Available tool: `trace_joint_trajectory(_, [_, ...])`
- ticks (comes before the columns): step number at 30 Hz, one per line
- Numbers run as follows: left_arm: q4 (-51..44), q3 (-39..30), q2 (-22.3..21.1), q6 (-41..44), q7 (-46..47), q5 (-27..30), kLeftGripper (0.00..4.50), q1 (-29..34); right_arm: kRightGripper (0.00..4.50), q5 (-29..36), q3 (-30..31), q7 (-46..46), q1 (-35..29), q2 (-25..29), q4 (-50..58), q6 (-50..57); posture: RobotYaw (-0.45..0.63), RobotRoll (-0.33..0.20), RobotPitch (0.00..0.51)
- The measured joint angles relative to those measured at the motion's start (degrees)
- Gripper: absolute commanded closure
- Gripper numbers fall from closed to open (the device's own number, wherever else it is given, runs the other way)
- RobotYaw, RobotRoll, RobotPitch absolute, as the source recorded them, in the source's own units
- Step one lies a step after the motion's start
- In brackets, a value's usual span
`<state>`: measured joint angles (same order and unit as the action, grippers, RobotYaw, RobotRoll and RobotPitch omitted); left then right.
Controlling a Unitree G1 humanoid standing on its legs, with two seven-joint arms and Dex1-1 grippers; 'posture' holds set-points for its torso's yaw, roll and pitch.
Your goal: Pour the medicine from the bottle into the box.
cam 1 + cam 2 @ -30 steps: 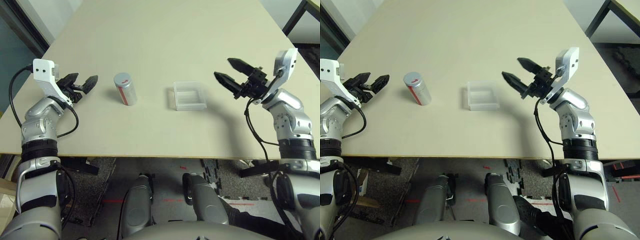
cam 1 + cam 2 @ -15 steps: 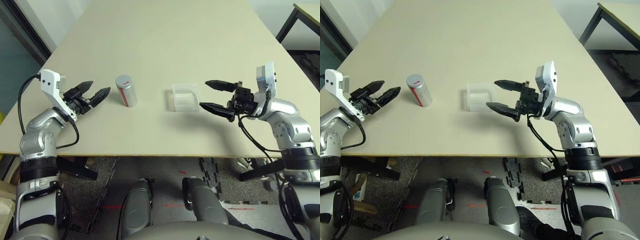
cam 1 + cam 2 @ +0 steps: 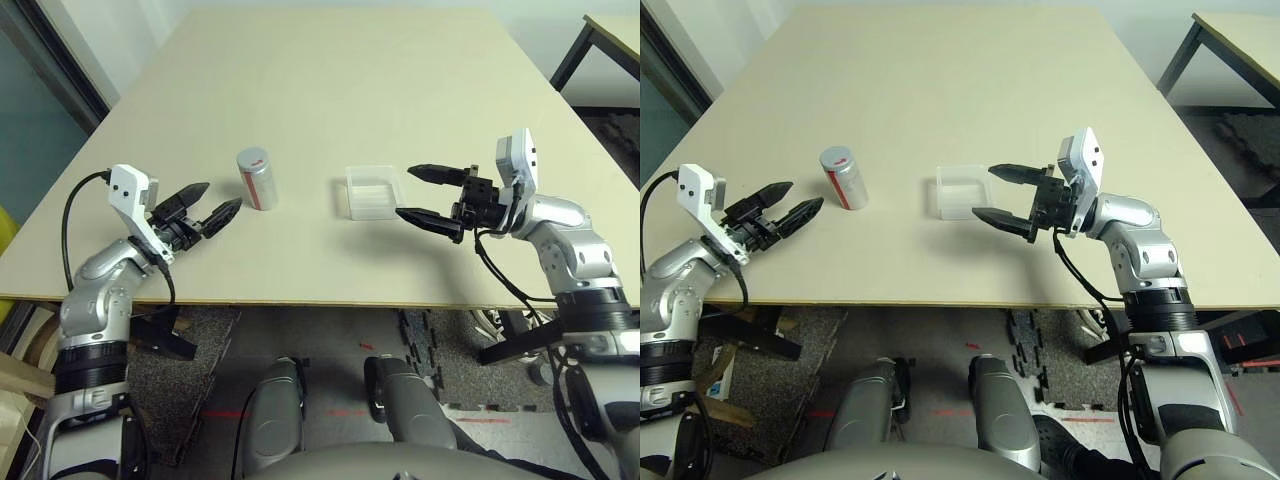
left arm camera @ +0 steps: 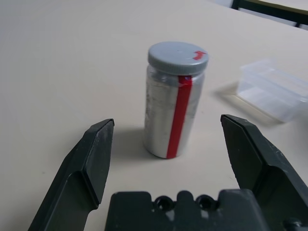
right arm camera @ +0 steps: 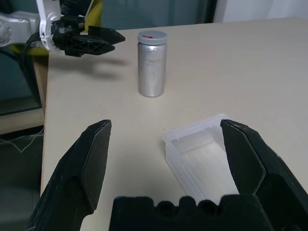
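Observation:
The grey cap (image 3: 253, 158) will come off in one piece when I open the bottle, because the overhanging rim (image 4: 176, 70) looks separate from the silver body.
The bottle (image 3: 257, 179) stands upright on the table left of centre, a silver cylinder with a red stripe and a grey cap (image 4: 177, 56) on top. My left gripper (image 3: 208, 202) is open a short way to its left, fingers pointing at it, apart from it. The clear plastic box (image 3: 372, 192) sits right of centre. Just right of the box hovers my right gripper (image 3: 420, 193), open, its fingertips close to the box's right wall. The medicine is hidden inside the capped bottle.
The beige table (image 3: 330, 90) stretches far back behind both objects. Its front edge runs just below my grippers. A dark table leg (image 3: 570, 55) stands off the far right corner.
My left gripper has advanced right toward the bottle. My right gripper has swung down and left to the box's right side. The camera view has also shifted.

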<state>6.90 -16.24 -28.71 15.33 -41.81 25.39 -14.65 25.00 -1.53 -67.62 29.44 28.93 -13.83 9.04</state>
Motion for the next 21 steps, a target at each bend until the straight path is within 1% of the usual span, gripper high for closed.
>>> trace_joint_trajectory(4, [-1.9,1.9,1.6,-0.4,1.7,-0.7,0.05,0.0,0.0,0.0,0.0,0.0,0.6,-0.1,-0.3,-0.2,-0.04,0.0,0.144])
trace_joint_trajectory(11, [-2.1,3.3,3.0,-1.0,4.6,-1.8,0.05,-0.1,0.0,0.0,0.0,0.8,1.5,-0.8,-1.1,-0.3,-0.04,0.0,0.145])
trace_joint_trajectory(16, [-2.1,4.2,3.5,-2.2,5.7,-3.0,0.05,-0.9,0.0,0.0,0.0,1.1,1.6,-0.8,-1.5,-0.3,-0.05,0.0,0.146])
trace_joint_trajectory(21, [-3.4,6.4,4.7,-2.5,5.4,-2.9,0.05,-0.8,0.0,0.0,-0.1,1.6,1.6,-0.8,-1.6,-0.4,-0.06,0.0,0.151])
